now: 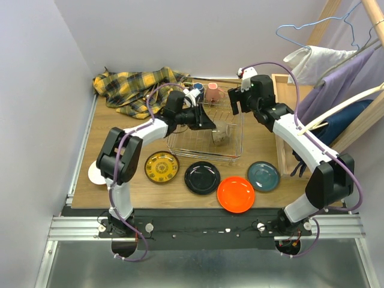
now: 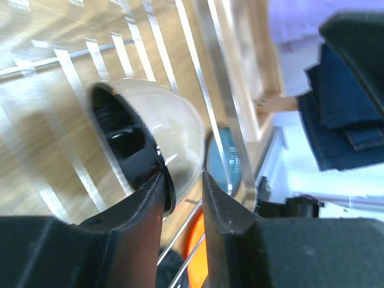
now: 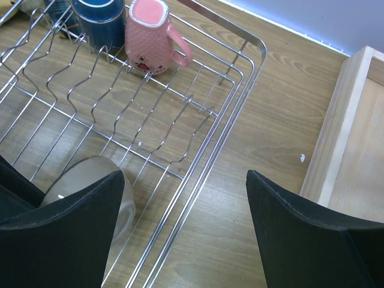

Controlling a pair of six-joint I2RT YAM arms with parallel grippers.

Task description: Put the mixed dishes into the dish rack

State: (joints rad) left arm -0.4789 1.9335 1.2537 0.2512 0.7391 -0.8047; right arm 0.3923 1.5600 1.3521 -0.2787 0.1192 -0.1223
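Note:
My left gripper should move away and my right gripper should push the beige bowl [image 1: 221, 134] toward the yellow plate's side [image 1: 183, 137], because the bowl is near the rack's edge on the tray side.
The dish rack [image 1: 204, 155] stands mid-table. A beige bowl with a black inside [image 1: 221, 137] lies on its side in it. My left gripper [image 1: 211, 126] reaches into the rack. In the left wrist view the bowl [image 2: 168, 120] sits just past the gripper [image 2: 183, 180]. Its rim rests against one finger [image 2: 141, 207], and the jaws stand a little apart. My right gripper [image 1: 237, 102] hovers wide open and empty over the rack's far right corner [image 3: 240, 108]. Yellow [image 1: 161, 167], black [image 1: 201, 177], orange [image 1: 235, 194] and teal [image 1: 263, 176] plates lie in front of the rack.
A pink cup [image 3: 153, 33] and a blue cup [image 3: 99, 15] stand at the rack's far end. A wooden tray frame [image 3: 354, 138] lies to the right. A yellow plaid cloth [image 1: 135, 87] lies at the back left. A white dish [image 1: 95, 173] sits by the left arm.

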